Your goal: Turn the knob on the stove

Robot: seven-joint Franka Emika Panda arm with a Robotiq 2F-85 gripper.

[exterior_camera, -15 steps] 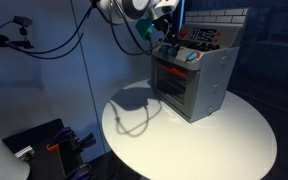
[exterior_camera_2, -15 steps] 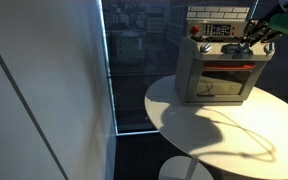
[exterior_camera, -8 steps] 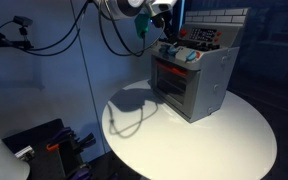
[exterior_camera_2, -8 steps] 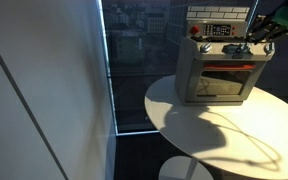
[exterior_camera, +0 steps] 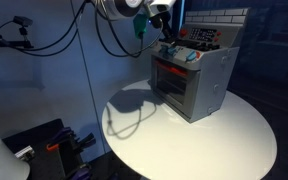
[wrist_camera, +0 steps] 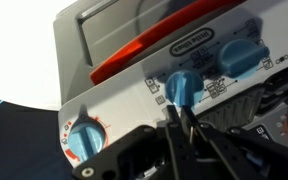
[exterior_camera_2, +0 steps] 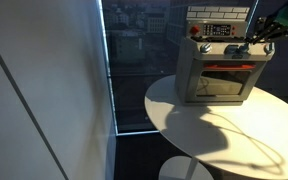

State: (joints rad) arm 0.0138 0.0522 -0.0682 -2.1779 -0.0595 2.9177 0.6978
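I should open my gripper, straddle the knob's raised line [wrist_camera: 185,89] further in and close before I turn the knob, because my gripper's fingers are only at the middle knob's lower edge [wrist_camera: 186,103].
The stove [exterior_camera: 197,82] is a small grey toy oven with a red door handle, standing on a round white table in both exterior views [exterior_camera_2: 220,72]. In the wrist view its front panel [wrist_camera: 114,95] carries light-blue knobs. My gripper [wrist_camera: 180,112] comes in from the bottom, its two dark fingers [wrist_camera: 170,135] nearly together. Their tips sit at the lower edge of the middle knob [wrist_camera: 181,84]. Another knob [wrist_camera: 240,55] is to its right and one [wrist_camera: 82,140] to its left. The gripper sits at the knob row in both exterior views [exterior_camera: 168,47] [exterior_camera_2: 256,41].
The white round table [exterior_camera: 234,140] [exterior_camera_2: 229,135] extends in front of the stove. A black cable [exterior_camera: 134,118] hangs from the arm in the air. A tall window [exterior_camera_2: 134,70] stands behind the table. Dark equipment [exterior_camera: 44,145] sits on the floor.
The arm's upper part has shifted slightly. The gripper stays at the stove's knob row and the stove has not moved.
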